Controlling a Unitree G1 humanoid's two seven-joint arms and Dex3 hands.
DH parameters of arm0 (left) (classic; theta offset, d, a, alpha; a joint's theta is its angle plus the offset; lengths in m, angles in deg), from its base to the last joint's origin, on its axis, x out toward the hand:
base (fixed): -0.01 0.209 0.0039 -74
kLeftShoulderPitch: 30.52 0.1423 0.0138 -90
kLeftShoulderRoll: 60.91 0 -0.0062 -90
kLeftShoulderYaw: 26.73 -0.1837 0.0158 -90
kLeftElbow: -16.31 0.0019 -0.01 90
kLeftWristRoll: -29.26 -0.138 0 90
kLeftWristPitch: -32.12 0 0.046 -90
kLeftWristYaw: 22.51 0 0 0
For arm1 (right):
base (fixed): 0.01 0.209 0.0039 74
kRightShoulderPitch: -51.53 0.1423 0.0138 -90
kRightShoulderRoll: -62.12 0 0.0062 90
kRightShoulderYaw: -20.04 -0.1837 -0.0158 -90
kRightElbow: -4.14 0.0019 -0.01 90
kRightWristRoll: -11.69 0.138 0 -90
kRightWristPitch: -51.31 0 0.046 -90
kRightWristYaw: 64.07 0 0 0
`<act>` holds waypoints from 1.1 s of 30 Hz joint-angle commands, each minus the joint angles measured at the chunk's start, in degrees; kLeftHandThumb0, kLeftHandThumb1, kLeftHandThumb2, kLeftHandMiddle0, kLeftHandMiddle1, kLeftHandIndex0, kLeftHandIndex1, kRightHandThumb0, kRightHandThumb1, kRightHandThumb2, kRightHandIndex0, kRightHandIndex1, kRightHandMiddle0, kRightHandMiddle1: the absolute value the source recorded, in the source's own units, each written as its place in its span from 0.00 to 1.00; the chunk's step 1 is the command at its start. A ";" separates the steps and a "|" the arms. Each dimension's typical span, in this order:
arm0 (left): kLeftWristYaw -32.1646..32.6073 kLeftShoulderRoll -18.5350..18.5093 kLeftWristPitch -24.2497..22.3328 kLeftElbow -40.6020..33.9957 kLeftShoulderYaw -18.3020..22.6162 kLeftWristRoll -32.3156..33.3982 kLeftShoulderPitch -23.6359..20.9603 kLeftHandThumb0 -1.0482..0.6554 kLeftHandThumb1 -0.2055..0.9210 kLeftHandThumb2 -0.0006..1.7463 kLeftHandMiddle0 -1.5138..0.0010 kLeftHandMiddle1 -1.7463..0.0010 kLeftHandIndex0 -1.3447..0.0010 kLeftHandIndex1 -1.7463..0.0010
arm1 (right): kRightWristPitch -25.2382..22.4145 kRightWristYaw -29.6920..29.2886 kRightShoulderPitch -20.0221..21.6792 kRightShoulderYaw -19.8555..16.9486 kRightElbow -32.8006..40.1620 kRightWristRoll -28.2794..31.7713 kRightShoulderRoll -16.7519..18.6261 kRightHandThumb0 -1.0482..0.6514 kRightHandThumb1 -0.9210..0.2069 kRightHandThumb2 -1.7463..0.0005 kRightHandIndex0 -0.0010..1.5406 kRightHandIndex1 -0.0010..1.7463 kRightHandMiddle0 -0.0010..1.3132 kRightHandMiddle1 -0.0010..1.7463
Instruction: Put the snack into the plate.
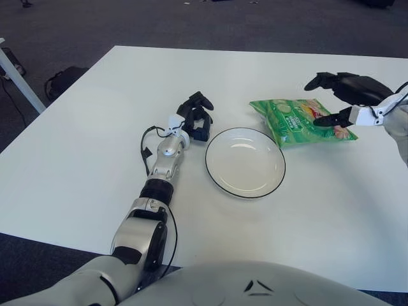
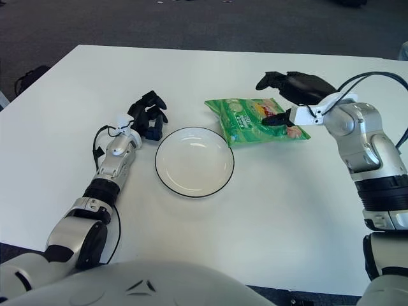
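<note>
The green snack bag (image 1: 290, 122) is longer than the white plate (image 1: 245, 162), so the robot should expect the bag's ends to reach out over the plate's rim when it lowers the bag.
A green snack bag (image 1: 294, 120) lies flat on the white table, just right of and behind a white plate with a black rim (image 1: 245, 185). The plate holds nothing. My right hand (image 1: 333, 99) hovers over the bag's right end, fingers spread, one finger above the bag and the thumb low by its right edge; nothing is grasped. In the right eye view the same hand (image 2: 280, 99) sits over the bag (image 2: 252, 121). My left hand (image 1: 196, 118) shows just left of the plate, fingers curled, holding nothing.
The white table (image 1: 83, 140) spreads wide on the left and in front of the plate. Its far edge borders dark carpet. A dark bag (image 1: 62, 80) and a white table leg (image 1: 19, 80) stand on the floor at far left.
</note>
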 commanded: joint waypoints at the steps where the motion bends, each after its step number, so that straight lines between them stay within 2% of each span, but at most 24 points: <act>1: 0.50 0.03 0.22 3.56 -0.12 -0.55 5.33 0.61 0.29 0.89 0.57 0.00 0.53 0.00 | 1.78 4.61 2.37 -0.21 -0.63 4.15 -0.54 0.00 0.00 0.82 0.00 0.01 0.00 0.02; 8: 0.37 -0.04 0.95 3.49 -0.23 -0.65 5.86 0.61 0.29 0.89 0.57 0.00 0.53 0.00 | 2.04 10.80 3.88 0.38 -1.06 6.98 -0.41 0.00 0.00 0.83 0.00 0.00 0.00 0.00; 17: -0.22 -0.14 0.98 3.37 0.04 -0.04 6.10 0.61 0.29 0.89 0.57 0.00 0.53 0.00 | 1.75 15.49 5.80 1.44 -2.17 8.14 0.99 0.00 0.00 0.83 0.00 0.00 0.00 0.00; 26: 0.28 -0.03 1.09 2.77 0.45 0.18 6.16 0.61 0.29 0.88 0.57 0.00 0.53 0.00 | 0.95 15.40 8.35 4.78 -6.23 4.67 3.36 0.00 0.00 0.83 0.00 0.00 0.00 0.00; 33: 1.01 0.23 1.13 2.53 0.91 0.07 6.02 0.61 0.30 0.88 0.58 0.00 0.53 0.00 | 2.54 14.71 10.31 6.19 -10.76 2.43 4.22 0.00 0.00 0.75 0.00 0.00 0.00 0.00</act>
